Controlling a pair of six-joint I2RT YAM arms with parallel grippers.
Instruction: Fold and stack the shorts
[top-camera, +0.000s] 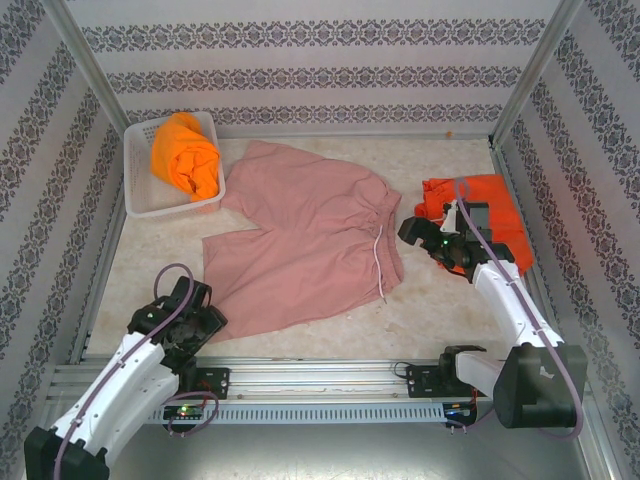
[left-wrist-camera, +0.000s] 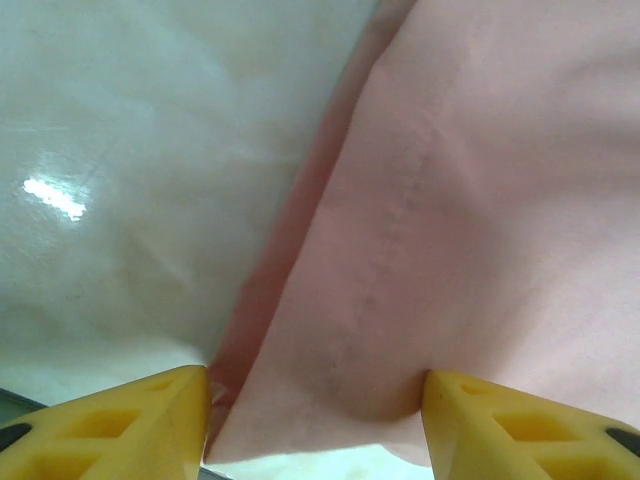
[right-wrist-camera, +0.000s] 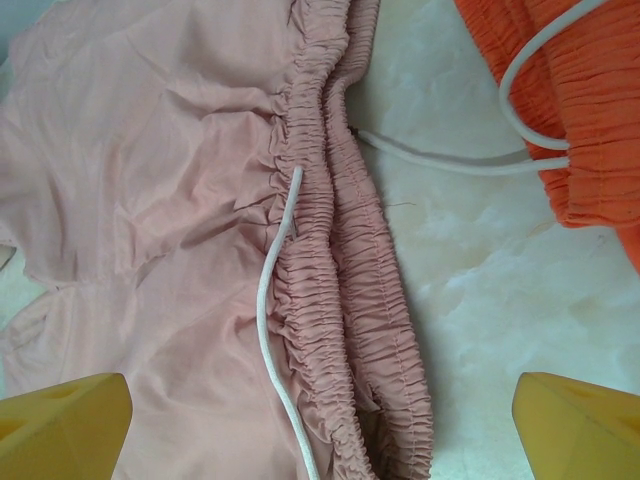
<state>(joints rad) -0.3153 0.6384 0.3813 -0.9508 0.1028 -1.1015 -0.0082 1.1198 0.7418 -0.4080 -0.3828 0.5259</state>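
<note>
The white drawstring (top-camera: 378, 265) is lying loose on the near leg (top-camera: 295, 290), so the drawstring's end will stick out past the far edge when I fold that leg over the far leg.
The dusty pink shorts (top-camera: 300, 240) lie spread flat mid-table, waist to the right. My left gripper (top-camera: 200, 318) is at their near-left leg hem. In the left wrist view, my left gripper (left-wrist-camera: 318, 420) has the pink hem corner (left-wrist-camera: 330, 400) bunched between its yellow fingers, touching both; the jaws stand well apart. My right gripper (top-camera: 412, 232) hovers open over the pink gathered waistband (right-wrist-camera: 340, 300) and its white drawstring (right-wrist-camera: 265, 300). The red-orange shorts (top-camera: 495, 205) lie folded flat at the right, beside that waistband (right-wrist-camera: 590, 100). The yellow-orange shorts (top-camera: 185, 155) sit bundled in the basket.
A white mesh basket (top-camera: 133, 185) stands at the back left corner. Patterned walls and metal posts enclose the table on three sides. A metal rail (top-camera: 320, 375) runs along the near edge by the arm bases. Bare tabletop (top-camera: 440, 310) shows near right.
</note>
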